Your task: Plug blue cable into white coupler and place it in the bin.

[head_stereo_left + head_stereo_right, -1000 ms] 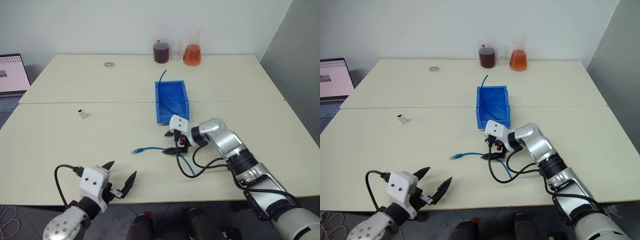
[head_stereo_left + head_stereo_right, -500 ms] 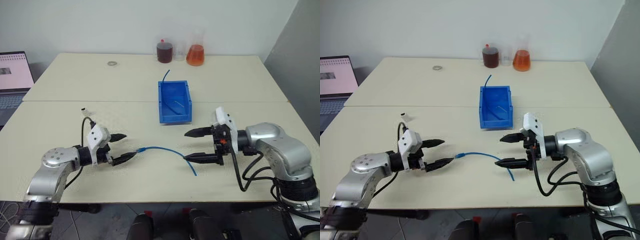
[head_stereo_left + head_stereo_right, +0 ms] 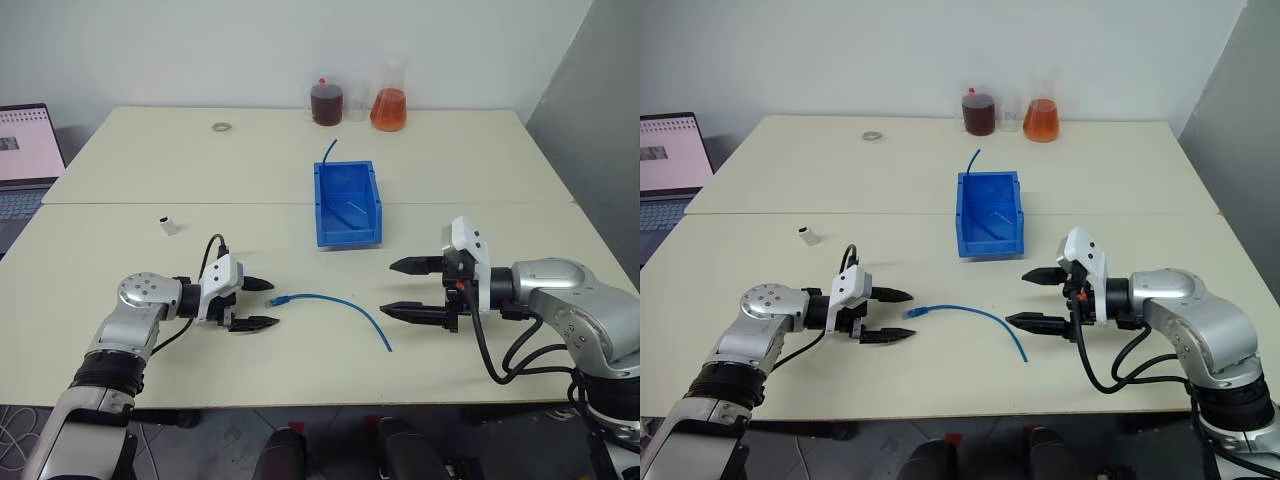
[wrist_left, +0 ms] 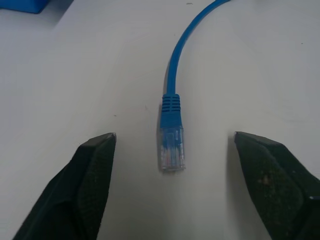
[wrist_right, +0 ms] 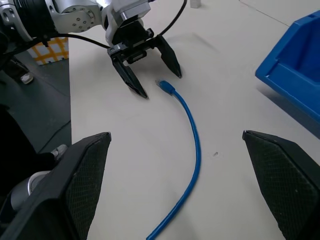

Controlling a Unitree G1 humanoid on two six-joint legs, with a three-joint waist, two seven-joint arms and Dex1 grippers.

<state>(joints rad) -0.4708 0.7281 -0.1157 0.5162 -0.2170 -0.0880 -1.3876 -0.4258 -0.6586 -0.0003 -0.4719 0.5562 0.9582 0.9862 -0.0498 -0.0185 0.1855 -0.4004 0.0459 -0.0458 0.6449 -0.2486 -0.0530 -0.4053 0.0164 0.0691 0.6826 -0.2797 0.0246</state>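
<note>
The blue cable rests in a smooth arc (image 3: 345,302), so its tail (image 3: 387,345) will stick out in a gentle curve when I hand the plug to my right gripper.
The blue cable (image 3: 335,304) lies loose on the table in front of the bin (image 3: 347,232), its plug (image 4: 171,145) pointing left. My left gripper (image 3: 273,304) is open and low over the table, one finger on each side of the plug tip without touching it. My right gripper (image 3: 387,288) is open and empty, hovering just right of the cable's other end and pointing left. The white coupler (image 3: 167,224) stands alone on the table, farther back and left of the left gripper.
A short dark-blue cable stub (image 3: 326,150) sticks up from the bin's back wall. Two flasks of dark red (image 3: 325,103) and orange liquid (image 3: 387,106) stand at the table's back edge, with a small ring (image 3: 219,127) to their left. An open laptop (image 3: 24,150) sits far left.
My left arm came up from the table's front edge to the cable's plug, and its fingers have narrowed slightly. My right gripper drew back to the right, away from the cable's middle.
</note>
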